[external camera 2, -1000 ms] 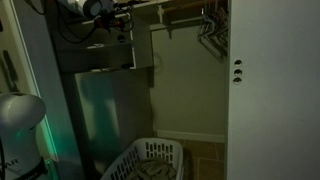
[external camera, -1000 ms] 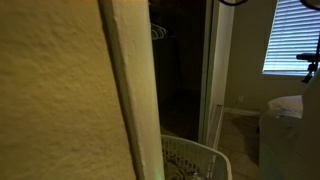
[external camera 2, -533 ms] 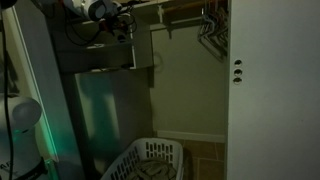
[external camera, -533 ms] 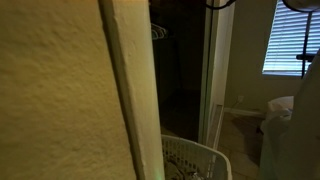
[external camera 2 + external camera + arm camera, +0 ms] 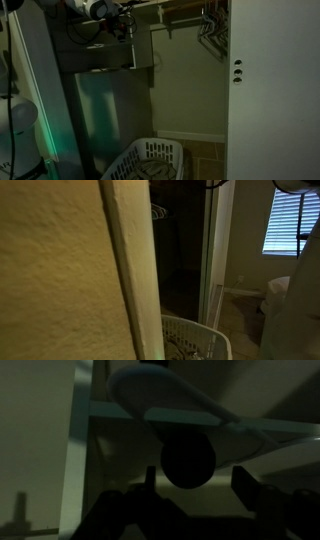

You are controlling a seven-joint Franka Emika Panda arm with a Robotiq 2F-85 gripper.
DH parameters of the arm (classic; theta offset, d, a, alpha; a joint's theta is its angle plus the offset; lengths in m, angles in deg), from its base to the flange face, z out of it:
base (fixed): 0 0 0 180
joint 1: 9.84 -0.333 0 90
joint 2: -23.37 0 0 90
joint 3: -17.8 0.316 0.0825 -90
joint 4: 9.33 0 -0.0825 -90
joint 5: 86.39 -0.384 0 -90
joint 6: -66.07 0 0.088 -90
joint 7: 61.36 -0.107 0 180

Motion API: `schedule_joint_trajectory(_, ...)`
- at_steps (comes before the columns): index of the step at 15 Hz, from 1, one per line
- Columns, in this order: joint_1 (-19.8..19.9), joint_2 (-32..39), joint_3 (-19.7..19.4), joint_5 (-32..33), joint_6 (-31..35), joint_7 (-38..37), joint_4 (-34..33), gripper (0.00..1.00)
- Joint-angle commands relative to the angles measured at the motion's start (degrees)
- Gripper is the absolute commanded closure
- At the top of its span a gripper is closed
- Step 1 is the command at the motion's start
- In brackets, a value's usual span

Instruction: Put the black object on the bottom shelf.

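Observation:
The black object (image 5: 188,458) sits out at my open gripper's finger ends, so next I reach farther around its middle (image 5: 188,462) before closing and taking it to the bottom shelf.
In the wrist view a round black object (image 5: 188,460) sits between my two dark fingers, under a pale curved thing (image 5: 165,395) that lies on a light shelf edge (image 5: 280,428). My gripper (image 5: 196,475) is open, with a gap between each finger and the black object. In an exterior view my gripper (image 5: 124,24) is high up at the closet's top left, by the upper shelf (image 5: 180,4). The black object cannot be made out there. A grey shelf block (image 5: 108,68) lies below it.
The room is dim. A white laundry basket (image 5: 155,160) stands on the closet floor and also shows in an exterior view (image 5: 198,340). Hangers (image 5: 210,30) hang from the rod. A white door (image 5: 272,90) and a wall edge (image 5: 130,270) flank the opening.
The arm has shifted a little to the right at the top of the closet. The white robot part at the left edge has moved further out of frame.

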Motion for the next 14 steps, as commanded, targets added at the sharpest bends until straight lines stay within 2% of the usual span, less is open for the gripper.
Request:
schedule_joint_trajectory(1, 2.7, 1.5, 1.9, -1.9, -4.4, 1.1, -3.1, 0.41)
schedule_joint_trajectory(2, 3.0, 1.5, 2.1, -2.0, -5.0, 1.3, -3.2, 0.33)
schedule_joint_trajectory(3, 3.3, 1.6, 2.4, -1.9, -5.3, 1.4, -3.3, 0.17)
schedule_joint_trajectory(6, 3.8, 1.8, 3.0, -1.8, -5.2, 1.3, -3.6, 0.02)
schedule_joint_trajectory(8, 3.9, 1.9, 3.4, -1.8, -4.7, 1.4, -3.5, 0.00)
schedule_joint_trajectory(10, 4.0, 2.0, 3.7, -1.9, -4.6, 1.3, -3.5, 0.02)
schedule_joint_trajectory(11, 4.0, 2.0, 3.8, -1.8, -4.6, 1.2, -3.5, 0.11)
schedule_joint_trajectory(12, 4.0, 2.1, 4.0, -1.8, -4.5, 1.3, -3.5, 0.09)
schedule_joint_trajectory(13, 4.0, 2.1, 4.1, -1.8, -4.5, 1.3, -3.4, 0.17)
schedule_joint_trajectory(14, 4.1, 2.2, 4.2, -1.7, -4.4, 1.2, -3.4, 0.20)
